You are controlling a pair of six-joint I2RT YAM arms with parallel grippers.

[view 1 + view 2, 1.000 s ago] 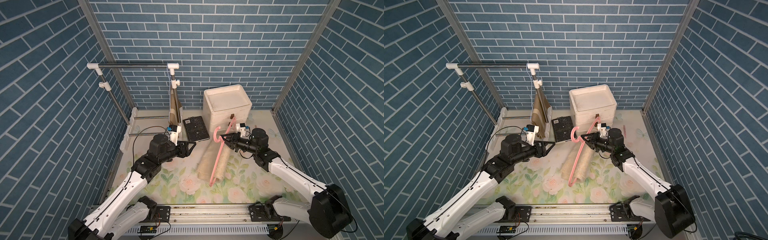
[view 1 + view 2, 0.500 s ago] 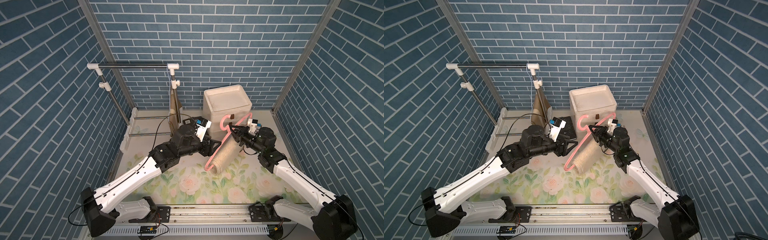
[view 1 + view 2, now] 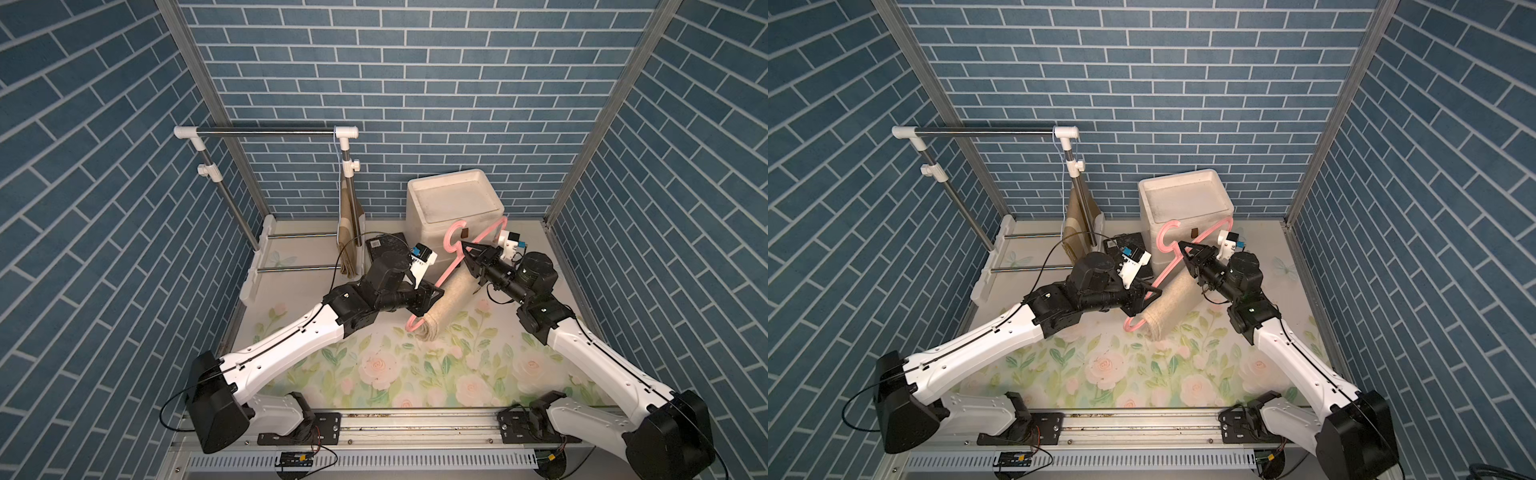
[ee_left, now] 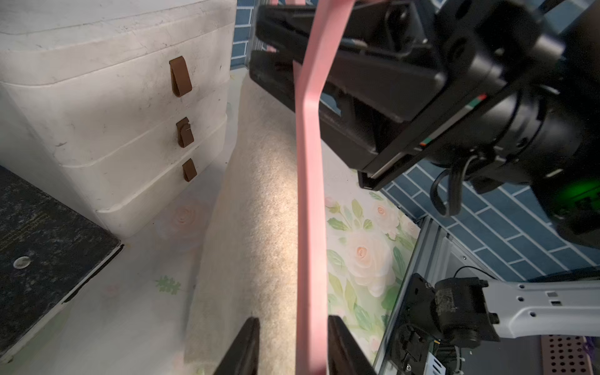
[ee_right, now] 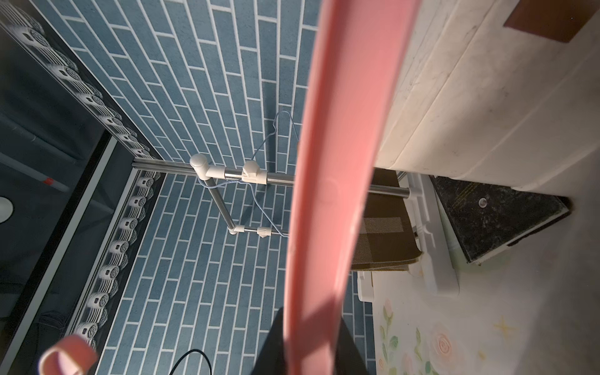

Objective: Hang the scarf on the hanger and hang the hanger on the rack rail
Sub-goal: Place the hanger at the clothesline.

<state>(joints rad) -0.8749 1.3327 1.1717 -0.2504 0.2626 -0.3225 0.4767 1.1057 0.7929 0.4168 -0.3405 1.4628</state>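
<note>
Next, I take the hanger's side bar [image 3: 444, 276] with my left gripper and bring the hanger to the clothes rack, because my right gripper is holding the hanger [image 3: 458, 247] below its hook, far from the clothes rack.
The pink hanger [image 3: 448, 270] hangs tilted above the floral table, and the beige scarf [image 3: 449, 299] is draped through it as a long folded roll. My right gripper [image 3: 465, 246] is shut on the hanger just below its hook, as the right wrist view shows at the gripper [image 5: 311, 321]. My left gripper [image 3: 434, 295] has its fingers on either side of the hanger's side bar [image 4: 310, 227]. One finger [image 4: 337, 337] lies against the bar, while the other stands apart over the scarf [image 4: 259, 211]. In both top views the scarf's lower end [image 3: 1154, 328] rests on the table.
A white drawer box [image 3: 453, 199] stands just behind the hanger. A black slab [image 3: 388, 245] lies beside it. At the back left a clothes rack [image 3: 266, 133] carries a brown cloth [image 3: 349, 237] on a wire hanger.
My right gripper lifted and tilted the hanger with the scarf. My left arm swung in from the left to the hanger's side bar, and its jaws narrowed around it.
</note>
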